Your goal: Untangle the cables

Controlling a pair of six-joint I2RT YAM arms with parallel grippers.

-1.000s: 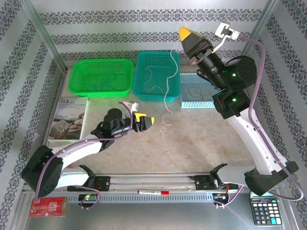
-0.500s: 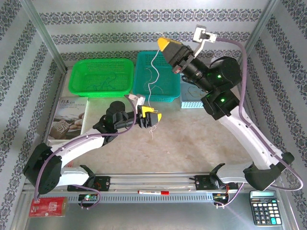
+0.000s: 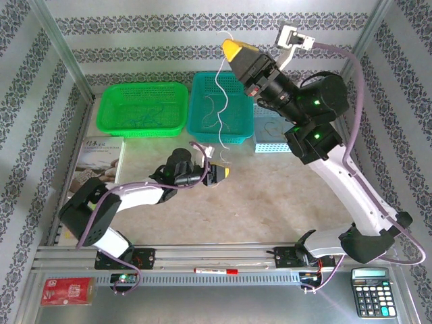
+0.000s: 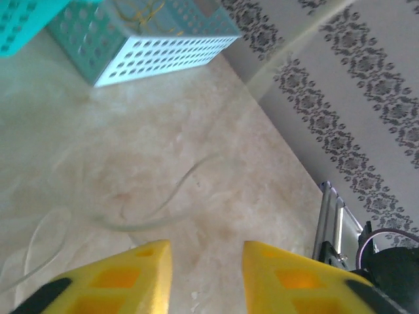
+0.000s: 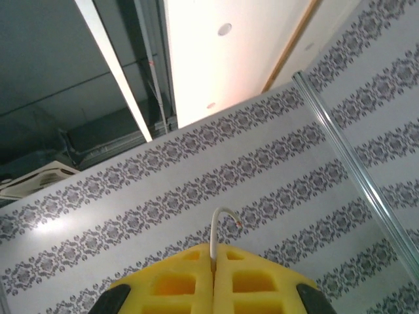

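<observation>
My right gripper has the cable's looped lower end [image 3: 224, 156] hanging beyond my left gripper's fingers, so it should swing it closer for my left gripper to pinch, then pull it tight.
My right gripper [image 3: 233, 48] is raised high over the back of the table, shut on a whitish cable [image 3: 217, 75]. The cable's short end sticks up out of the closed fingers [image 5: 213, 229]. The rest hangs down in a wavy line in front of the teal basket [image 3: 202, 131], ending beside my left gripper [image 3: 223, 172]. The left gripper [image 4: 206, 245] is low over the table, its yellow fingers apart with nothing between them. A blurred loop of cable [image 4: 160, 212] lies just ahead of them. More cables lie in the green basket [image 3: 108, 108] and the light-blue basket [image 3: 273, 147].
Three baskets line the back of the table. A closed book [image 3: 94, 165] lies at the left. A calculator [image 3: 373, 291], a red-capped pen [image 3: 216, 271] and a red packet [image 3: 67, 290] sit along the near rail. Patterned walls close in the back and sides.
The right gripper carried the cable up and to the left, lifting its lower end off the table. The left arm reached right to that lower end and its jaws narrowed.
</observation>
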